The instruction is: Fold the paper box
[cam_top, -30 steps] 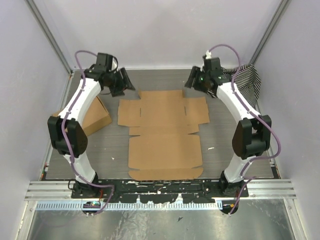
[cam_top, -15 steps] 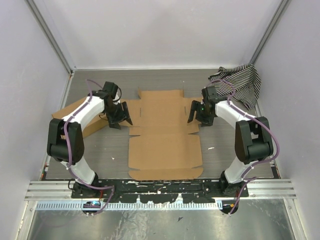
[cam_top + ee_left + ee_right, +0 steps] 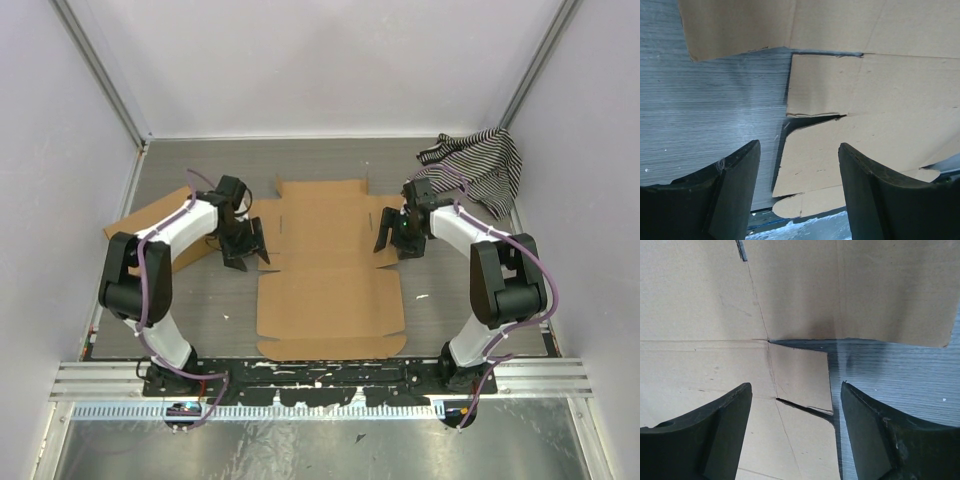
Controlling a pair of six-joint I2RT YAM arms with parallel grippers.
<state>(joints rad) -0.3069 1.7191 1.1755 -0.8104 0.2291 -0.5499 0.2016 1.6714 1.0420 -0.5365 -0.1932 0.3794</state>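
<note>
The small tab (image 3: 821, 85) has slits freeing both sides and my open fingers span it, so I should keep lowering my left gripper toward its edge (image 3: 789, 88) and close there.
The paper box (image 3: 328, 275) lies flat and unfolded on the grey table, a brown die-cut sheet with flaps and slits. My left gripper (image 3: 243, 252) is open and low over its left side flap; the left wrist view shows the flap's edge and a small tab (image 3: 820, 85) between the fingers (image 3: 735, 195). My right gripper (image 3: 392, 237) is open and low over the right side flap; the right wrist view shows a small tab (image 3: 800, 380) and a slit between its fingers (image 3: 875, 435). Neither gripper holds anything.
A squarer brown cardboard box (image 3: 175, 230) lies at the left, partly under my left arm. A black-and-white striped cloth (image 3: 478, 170) is bunched at the back right corner. Walls close in the table on three sides.
Both arms have swung from the back of the table inward and down onto the sheet's side flaps. The sheet itself lies as before.
</note>
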